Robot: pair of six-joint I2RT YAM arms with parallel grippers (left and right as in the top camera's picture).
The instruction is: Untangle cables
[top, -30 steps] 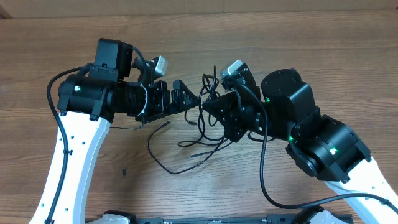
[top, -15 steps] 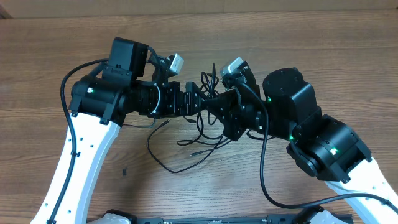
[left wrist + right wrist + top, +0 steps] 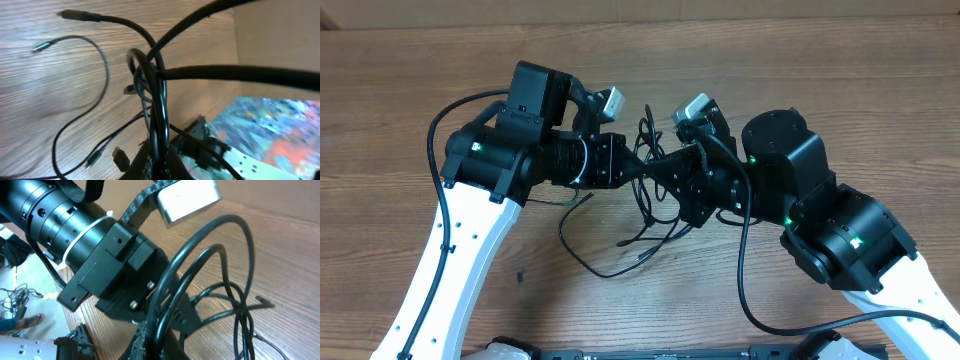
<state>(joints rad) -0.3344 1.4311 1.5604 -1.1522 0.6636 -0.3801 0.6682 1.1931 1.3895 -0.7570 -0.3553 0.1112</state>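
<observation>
The robot's grippers pinch the cables almost tip to tip (image 3: 641, 168), so the left gripper should pull back to spread the bunched loops (image 3: 648, 138) before the right gripper takes one.
The cables (image 3: 642, 205) are thin black cords, tangled between the two arms at mid-table. Loose loops trail toward the front (image 3: 610, 262). My left gripper (image 3: 634, 172) is shut on the cables at the left side of the tangle. My right gripper (image 3: 665, 172) is shut on them just to its right, almost tip to tip. In the left wrist view the cables (image 3: 156, 100) run straight up out of the shut left gripper (image 3: 161, 169), and a silver-tipped end (image 3: 40, 47) lies on the wood. In the right wrist view the cables (image 3: 235, 255) arc up from the shut right gripper (image 3: 169, 342).
A wooden table (image 3: 840, 90) carries everything. The right arm's thick black cable (image 3: 744, 270) hangs toward the front, and the left arm's cable (image 3: 438, 150) loops out to the left. The left arm's black body (image 3: 95, 240) fills the right wrist view's upper left.
My left arm moved right into the tangle and its jaws closed on the cables. The right arm held still, shut on the cables.
</observation>
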